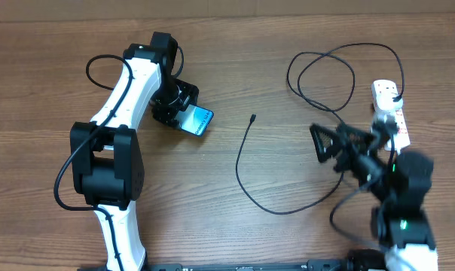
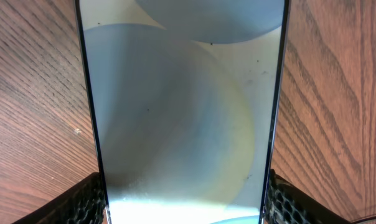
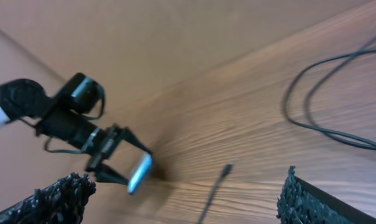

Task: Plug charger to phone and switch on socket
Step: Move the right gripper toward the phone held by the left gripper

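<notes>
The phone's loose end point(image 1: 201, 120) sticks out of my left gripper toward my open right gripper. My right gripper goes on moving in until it closes on that end point(image 1: 204, 123).
The phone point(image 1: 196, 120), its screen glowing light blue, stands tilted at the left of the table with my left gripper point(image 1: 176, 103) shut on it. In the left wrist view the phone point(image 2: 182, 106) fills the frame, and both black fingers point(image 2: 82, 200) press on its long edges. The charger, a thin black cable point(image 1: 246, 188), curves across the table's middle, its plug tip point(image 1: 253, 118) lying free to the right of the phone. My right gripper point(image 1: 319, 145) hovers open and empty right of the cable. From the right wrist the plug tip point(image 3: 226, 169) and the phone point(image 3: 140, 173) lie ahead. The white socket point(image 1: 389, 105) is at the far right.
The charger's cable makes big loops point(image 1: 325, 71) at the back right, near the socket. A black plug point(image 1: 389, 90) sits in the socket's far end. Bare wooden table point(image 1: 288, 248) lies between the two arms.
</notes>
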Action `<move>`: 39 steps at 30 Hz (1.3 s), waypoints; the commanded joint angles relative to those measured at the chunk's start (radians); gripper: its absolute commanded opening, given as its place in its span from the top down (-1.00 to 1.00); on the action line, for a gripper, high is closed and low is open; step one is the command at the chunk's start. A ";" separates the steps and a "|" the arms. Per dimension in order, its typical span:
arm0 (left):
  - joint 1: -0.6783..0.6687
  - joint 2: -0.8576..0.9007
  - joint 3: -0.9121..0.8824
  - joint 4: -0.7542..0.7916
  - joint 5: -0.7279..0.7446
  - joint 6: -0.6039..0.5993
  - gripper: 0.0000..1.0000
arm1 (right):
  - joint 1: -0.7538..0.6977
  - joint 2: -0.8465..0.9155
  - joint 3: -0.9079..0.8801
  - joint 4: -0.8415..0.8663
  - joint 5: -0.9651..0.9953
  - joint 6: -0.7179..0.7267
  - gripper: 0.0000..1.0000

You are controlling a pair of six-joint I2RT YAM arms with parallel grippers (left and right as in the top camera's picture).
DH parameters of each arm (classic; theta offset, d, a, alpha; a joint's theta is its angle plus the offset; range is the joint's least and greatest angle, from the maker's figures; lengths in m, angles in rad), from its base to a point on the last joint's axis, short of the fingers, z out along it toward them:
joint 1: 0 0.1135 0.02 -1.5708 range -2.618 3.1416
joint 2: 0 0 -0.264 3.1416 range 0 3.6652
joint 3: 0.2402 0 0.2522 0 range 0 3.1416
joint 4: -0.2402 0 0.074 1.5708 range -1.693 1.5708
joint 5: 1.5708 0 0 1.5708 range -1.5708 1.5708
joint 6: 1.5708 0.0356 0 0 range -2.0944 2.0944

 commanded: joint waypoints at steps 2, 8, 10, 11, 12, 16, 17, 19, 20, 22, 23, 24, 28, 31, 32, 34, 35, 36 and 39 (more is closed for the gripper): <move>-0.005 0.002 0.033 0.001 -0.009 -0.026 0.56 | 0.006 0.242 0.209 -0.090 -0.212 0.003 -1.00; -0.011 0.002 0.033 0.000 -0.005 -0.032 0.56 | 0.006 0.507 0.364 -0.147 -0.402 0.001 -1.00; -0.018 0.002 0.033 0.000 0.002 -0.032 0.56 | 0.006 0.561 0.365 -0.100 -0.431 0.001 -1.00; -0.024 0.002 0.033 0.001 0.015 -0.032 0.55 | 0.006 0.587 0.365 -0.074 -0.431 0.001 -1.00; -0.030 0.002 0.033 0.000 0.024 -0.032 0.56 | 0.006 0.607 0.365 -0.058 -0.431 0.001 -1.00; -0.057 0.002 0.033 0.001 0.056 -0.051 0.56 | 0.007 0.678 0.365 -0.021 -0.431 0.091 -1.00; -0.064 0.002 0.033 0.002 0.065 -0.056 0.56 | 0.010 0.690 0.365 -0.015 -0.430 0.090 -1.00; -0.080 0.002 0.033 0.002 0.072 -0.078 0.56 | 0.024 0.715 0.365 -0.014 -0.397 0.091 -0.93; -0.088 0.002 0.033 0.002 0.074 -0.086 0.56 | 0.032 0.724 0.364 -0.014 -0.380 0.091 -0.87; -0.106 0.002 0.033 0.002 0.078 -0.111 0.56 | 0.064 0.743 0.364 -0.023 -0.322 0.103 -0.75; -0.116 0.002 0.033 0.002 0.080 -0.122 0.56 | 0.083 0.747 0.364 -0.032 -0.282 0.122 -0.72; -0.124 0.002 0.033 0.001 0.085 -0.132 0.56 | 0.102 0.749 0.364 -0.038 -0.243 0.138 -0.68; -0.159 0.002 0.033 0.002 0.100 -0.168 0.56 | 0.199 0.748 0.364 -0.044 -0.075 0.209 -0.48; -0.182 0.002 0.033 0.002 0.100 -0.186 0.56 | 0.272 0.748 0.364 -0.054 0.050 0.279 -0.46; -0.187 0.002 0.033 0.002 0.102 -0.187 0.56 | 0.295 0.749 0.364 -0.059 0.087 0.300 -0.46; -0.194 0.002 0.033 0.002 0.119 -0.189 0.56 | 0.328 0.749 0.364 -0.063 0.132 0.323 -0.45; -0.197 0.002 0.033 0.002 0.131 -0.189 0.56 | 0.344 0.749 0.364 -0.063 0.148 0.334 -0.44; -0.199 0.002 0.033 0.002 0.143 -0.188 0.56 | 0.356 0.749 0.364 -0.063 0.161 0.344 -0.43; -0.201 0.002 0.033 0.001 0.177 -0.189 0.57 | 0.391 0.753 0.364 -0.065 0.172 0.372 -0.34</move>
